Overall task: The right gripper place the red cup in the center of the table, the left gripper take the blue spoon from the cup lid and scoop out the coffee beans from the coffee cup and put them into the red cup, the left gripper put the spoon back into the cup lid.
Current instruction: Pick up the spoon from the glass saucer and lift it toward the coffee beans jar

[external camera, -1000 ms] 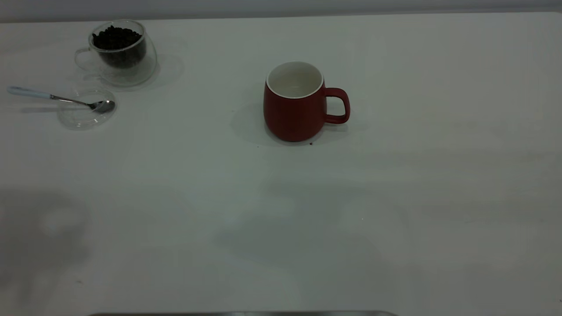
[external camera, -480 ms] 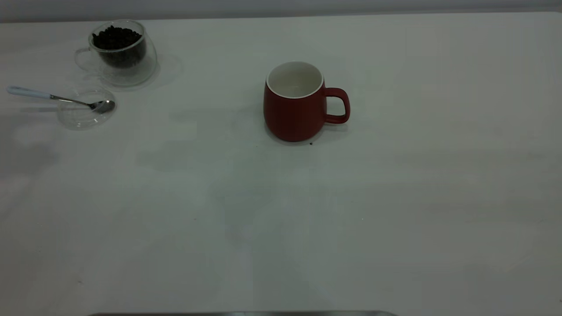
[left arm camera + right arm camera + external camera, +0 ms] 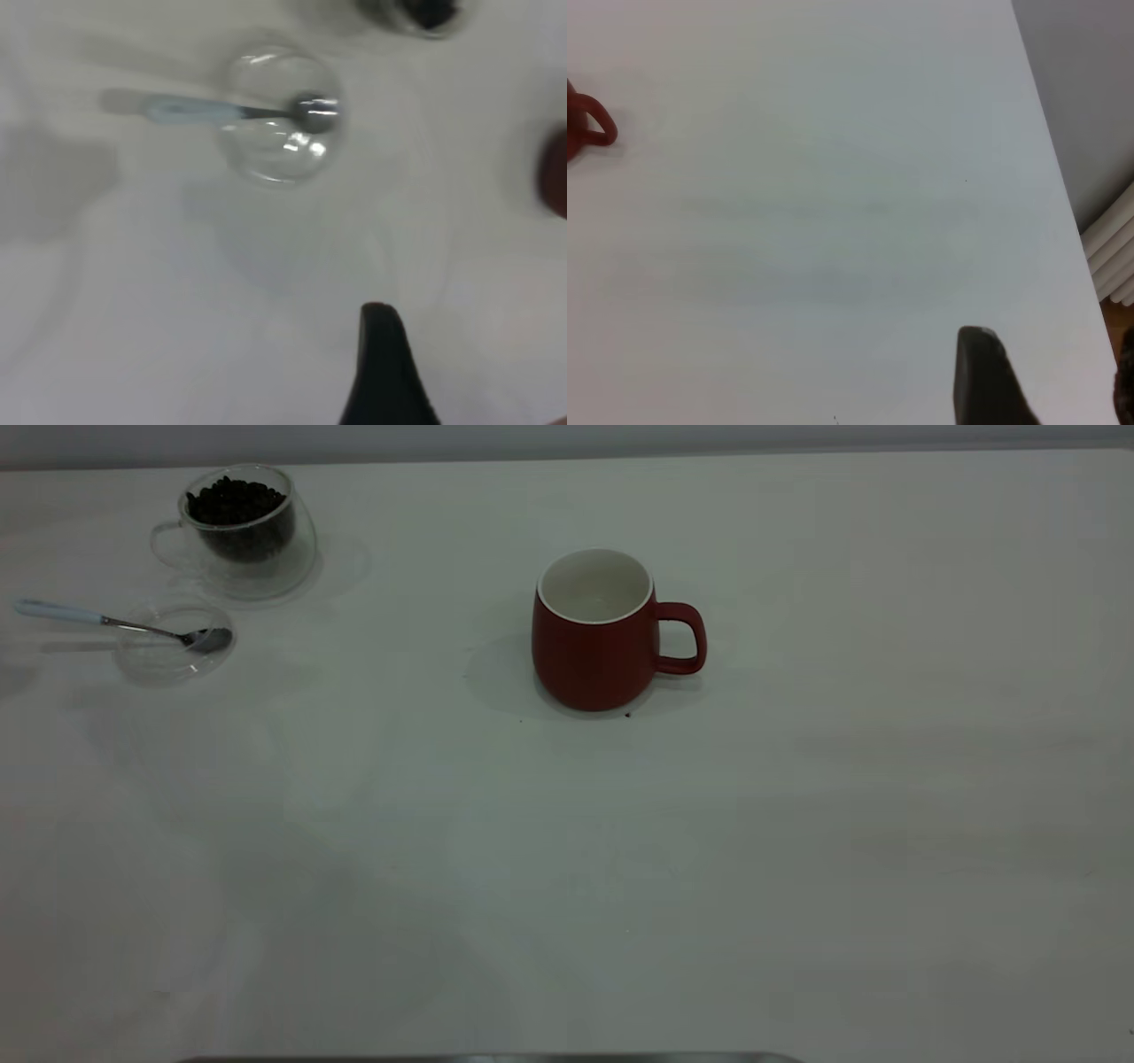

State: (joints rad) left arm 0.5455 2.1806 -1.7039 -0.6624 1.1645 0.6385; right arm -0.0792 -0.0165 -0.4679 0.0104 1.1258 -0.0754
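My left gripper keeps moving toward the blue spoon's handle (image 3: 58,612), which sticks out past the cup lid's rim (image 3: 119,627), until its fingers are on both sides of the spoon's handle, and then closes.
The red cup (image 3: 592,646) stands upright mid-table, handle to the right, white inside showing. At the far left the coffee cup (image 3: 239,558) holds coffee beans (image 3: 235,500). In front of it the blue spoon (image 3: 115,623) rests with its bowl in the cup lid (image 3: 173,662) and its handle pointing left. Neither gripper shows in the exterior view. In the left wrist view my left gripper (image 3: 474,372) hovers open above bare table (image 3: 797,824), short of the blue spoon (image 3: 190,111) and the cup lid (image 3: 275,155). My right gripper (image 3: 1050,363) is open, far from the red cup (image 3: 589,128).
A dark speck (image 3: 627,714) lies on the table by the red cup's base. The right wrist view shows the table's edge (image 3: 1050,133), with grey floor and a white ribbed object (image 3: 1112,248) beyond it. A metal strip (image 3: 487,1059) runs along the near edge.
Only the soft shadows on the table have shifted, mostly over its left and near parts. The cups, spoon and lid have not moved.
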